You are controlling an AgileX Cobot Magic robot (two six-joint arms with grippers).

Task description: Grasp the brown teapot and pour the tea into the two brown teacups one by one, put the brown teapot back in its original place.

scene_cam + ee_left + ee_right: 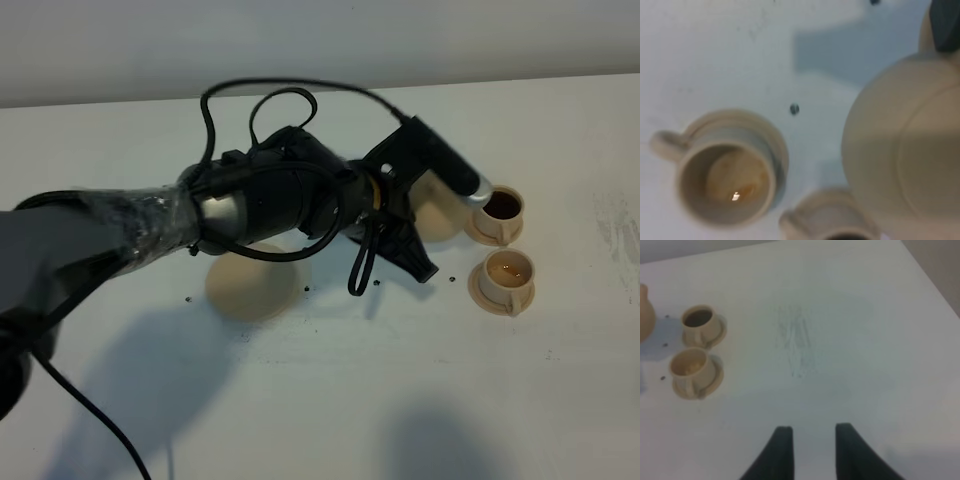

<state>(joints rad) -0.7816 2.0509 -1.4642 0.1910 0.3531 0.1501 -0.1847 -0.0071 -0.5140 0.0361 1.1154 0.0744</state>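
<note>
The near teacup has only a thin brown film at its bottom, so next my left gripper brings the brown teapot closer and tilts it over that teacup.
My left gripper reaches across the middle and is shut on the brown teapot, which is mostly hidden behind it, just left of the two brown teacups. The left wrist view shows the teapot's pale body close up beside a dark finger. The far teacup holds dark tea. The near teacup has only a thin brown film at its bottom. The teapot's flat round saucer lies bare behind the arm. My right gripper hovers over bare table, fingers apart, holding nothing.
Both cups stand on small saucers toward the table's right. A few dark specks dot the white table. A black cable loops down from the left arm. Faint scuff marks mark the table right of the cups.
</note>
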